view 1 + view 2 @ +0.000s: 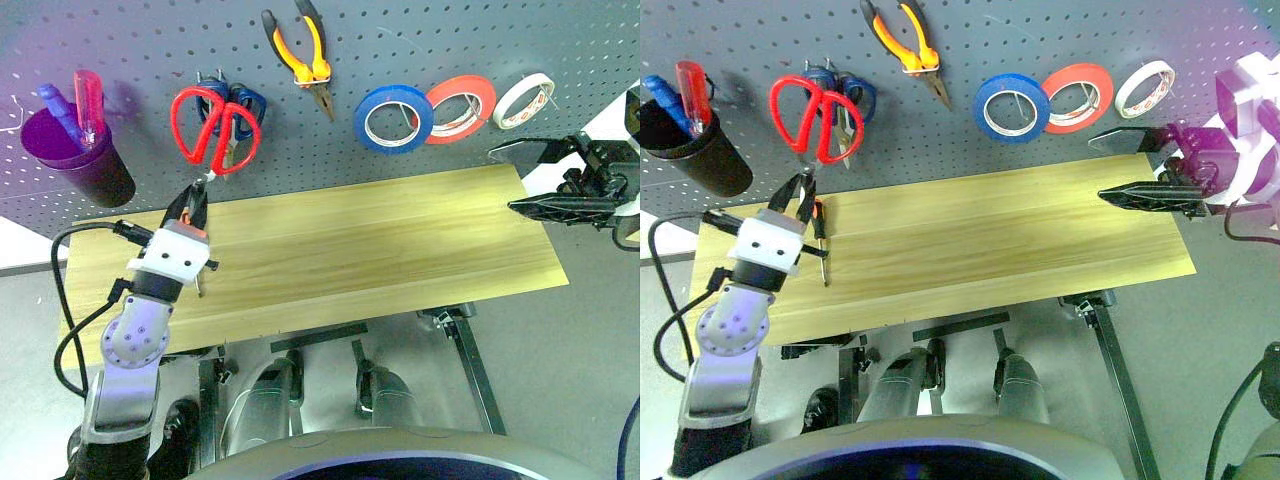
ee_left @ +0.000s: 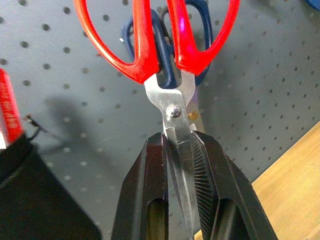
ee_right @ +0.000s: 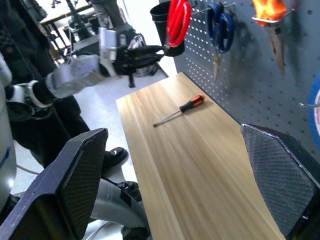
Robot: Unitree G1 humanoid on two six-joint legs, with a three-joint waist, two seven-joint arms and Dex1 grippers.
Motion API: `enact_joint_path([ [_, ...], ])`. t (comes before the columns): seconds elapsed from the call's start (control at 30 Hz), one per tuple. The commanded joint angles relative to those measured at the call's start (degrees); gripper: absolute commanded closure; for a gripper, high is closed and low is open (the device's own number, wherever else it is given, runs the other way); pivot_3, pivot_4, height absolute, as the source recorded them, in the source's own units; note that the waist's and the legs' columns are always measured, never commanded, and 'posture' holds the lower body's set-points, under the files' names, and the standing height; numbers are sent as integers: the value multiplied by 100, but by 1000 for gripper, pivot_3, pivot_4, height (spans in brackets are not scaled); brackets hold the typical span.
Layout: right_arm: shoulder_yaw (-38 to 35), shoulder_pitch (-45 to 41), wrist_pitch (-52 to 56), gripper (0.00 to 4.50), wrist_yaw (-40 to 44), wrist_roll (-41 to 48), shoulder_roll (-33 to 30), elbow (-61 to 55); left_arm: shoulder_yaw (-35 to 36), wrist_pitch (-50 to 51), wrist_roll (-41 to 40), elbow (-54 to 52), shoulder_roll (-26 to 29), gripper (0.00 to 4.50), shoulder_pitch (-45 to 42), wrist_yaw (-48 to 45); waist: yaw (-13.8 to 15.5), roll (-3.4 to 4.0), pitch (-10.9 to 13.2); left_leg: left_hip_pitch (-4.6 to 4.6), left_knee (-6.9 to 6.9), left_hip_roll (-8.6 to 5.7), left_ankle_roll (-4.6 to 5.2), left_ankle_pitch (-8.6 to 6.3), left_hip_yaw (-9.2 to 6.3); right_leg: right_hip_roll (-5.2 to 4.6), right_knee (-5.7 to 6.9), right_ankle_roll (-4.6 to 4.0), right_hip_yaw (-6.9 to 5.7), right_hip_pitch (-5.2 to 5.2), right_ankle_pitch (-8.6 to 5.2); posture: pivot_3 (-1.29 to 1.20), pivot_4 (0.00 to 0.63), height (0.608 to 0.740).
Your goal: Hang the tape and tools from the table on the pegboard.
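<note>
The red-handled scissors' loops (image 1: 195,124) face the blue scissors' hooks (image 1: 211,76), clear of my fingers, so I should keep guiding them onward with my left gripper until a loop hangs there.
My left gripper (image 1: 195,203) is shut on the blades of the red-handled scissors (image 1: 213,125). Their handles point up against the dark grey pegboard (image 1: 150,40), in front of a pair of blue scissors (image 1: 243,100). Whether the red handles sit on a hook I cannot tell. The orange-and-yellow pliers (image 1: 305,60) and the blue tape (image 1: 393,118) hang on the pegboard. A small screwdriver (image 1: 820,235) with a black-and-orange handle lies on the wooden table (image 1: 380,240), just right of my left gripper. My right gripper (image 1: 505,178) stands open and empty at the table's right end, pointing left.
A red-orange tape roll (image 1: 460,108) and a white roll (image 1: 523,100) hang right of the blue tape. A dark cup (image 1: 75,155) holding a red-handled and a blue-handled tool hangs at the pegboard's left. A black cable (image 1: 70,290) runs along my left arm.
</note>
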Motion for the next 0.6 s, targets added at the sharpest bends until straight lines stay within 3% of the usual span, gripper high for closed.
enact_joint_path([
  [0.03, -338, 16, -66, 0, 47, 85, -204, -188, -84, -231, -31, 50, -2, 4150, -132, 41, -5, 0, 0, 0, 6, 0, 0, -1, 1, -2, 4, 0, 0, 0, 0, -109, 341, 740],
  [0.6, -941, 453, 127, 0, 47, 336, -97, -750, -341, -720, 175, 1421, -33, 4150, -913, 386, -6, 0, 0, -1, 23, -3, 13, -11, 10, -21, 12, 3, -9, 0, 2, -140, 348, 740],
])
